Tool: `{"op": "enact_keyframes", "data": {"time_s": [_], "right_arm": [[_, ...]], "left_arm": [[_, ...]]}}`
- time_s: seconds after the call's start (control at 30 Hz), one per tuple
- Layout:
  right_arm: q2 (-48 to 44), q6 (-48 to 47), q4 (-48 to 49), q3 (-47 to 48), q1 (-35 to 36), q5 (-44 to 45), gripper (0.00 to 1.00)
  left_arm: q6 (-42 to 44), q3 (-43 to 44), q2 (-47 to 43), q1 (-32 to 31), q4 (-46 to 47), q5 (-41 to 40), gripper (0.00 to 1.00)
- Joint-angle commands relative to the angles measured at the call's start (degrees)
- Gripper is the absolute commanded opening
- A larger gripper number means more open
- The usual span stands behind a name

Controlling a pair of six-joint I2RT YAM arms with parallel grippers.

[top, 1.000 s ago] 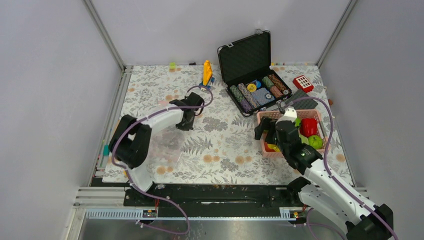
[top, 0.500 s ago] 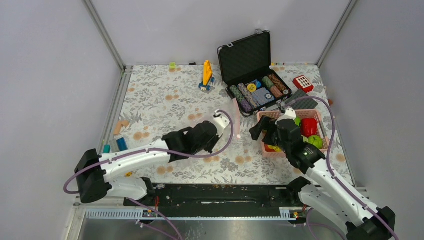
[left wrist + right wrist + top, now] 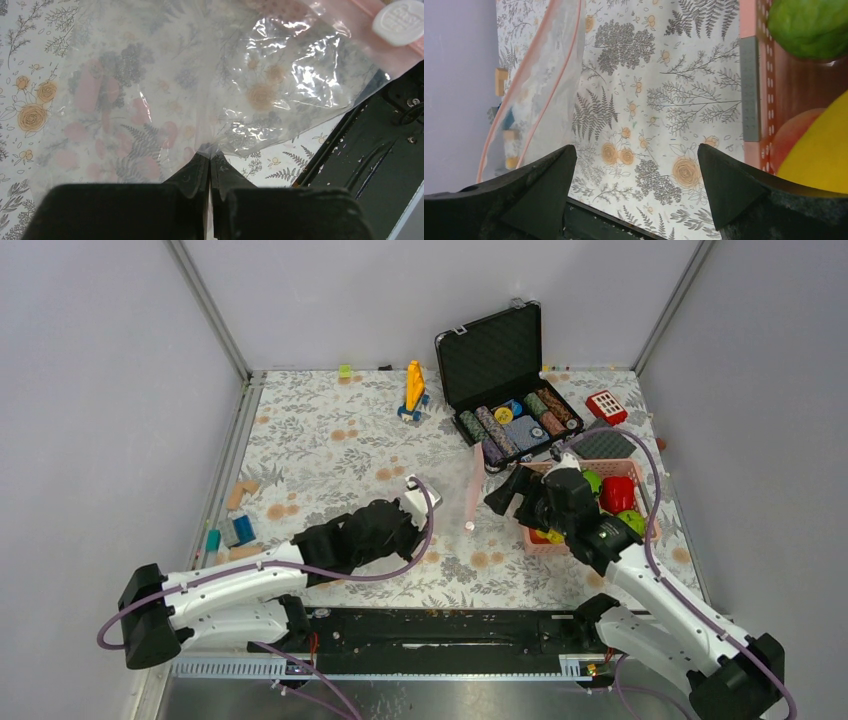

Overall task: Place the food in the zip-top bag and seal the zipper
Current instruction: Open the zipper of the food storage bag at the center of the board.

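Observation:
My gripper will spread the bag's opening (image 3: 530, 100) wide open when it pulls one zipper strip away, because the pale-pink zipper's two strips (image 3: 559, 75) are already apart.
My left gripper (image 3: 428, 508) is shut on a pinch of the clear zip-top bag (image 3: 210, 90), which hangs lifted over the middle of the table. The pale-pink zipper (image 3: 473, 490) stands as a near-vertical strip at the bag's right end, and its white slider (image 3: 400, 15) shows in the left wrist view. My right gripper (image 3: 510, 495) is open and empty, just right of the zipper and left of the pink basket (image 3: 585, 545). The food lies in that basket: a red piece (image 3: 617, 493), a green piece (image 3: 630, 522), a yellow banana (image 3: 819, 150) and a peach piece (image 3: 794, 135).
An open black case of poker chips (image 3: 505, 390) stands behind the basket. A yellow toy (image 3: 414, 388) and a red block (image 3: 606, 405) lie at the back. Small blocks (image 3: 235, 530) sit by the left edge. The black rail (image 3: 430, 625) runs along the table's near edge.
The left arm has risen and shifted a little to the right and front, carrying the bag toward the right gripper. The right gripper has shifted left from over the basket, still open.

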Motion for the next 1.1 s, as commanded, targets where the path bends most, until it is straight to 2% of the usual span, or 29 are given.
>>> {"op": "enact_keyframes", "data": {"time_s": [0.0,0.2,0.53,0.83,1.07], "right_arm": [[2.4,3.1,2.7,4.6,0.0,-1.8,1.00],[2.0,4.8,3.3,6.7,0.0,3.8,1.00],[5.5,3.4,5.2,7.5,0.1,4.1,1.00],[11.7,3.5,8.5,9.5,0.0,-2.5,1.00],[8.6,3.2,5.8,9.5,0.0,4.9,1.00]], "left_arm": [[0.6,-1.3,-1.9,-0.3,4.3,0.3,0.00],[0.8,-1.7,-2.6,-0.3,4.5,0.0,0.00],[0.8,-2.4,-3.7,-0.3,4.8,-0.9,0.00],[1.1,-1.7,-2.8,-0.3,4.0,-0.8,0.00],[1.2,-1.8,-3.1,-0.3,4.0,-1.2,0.00]]}}
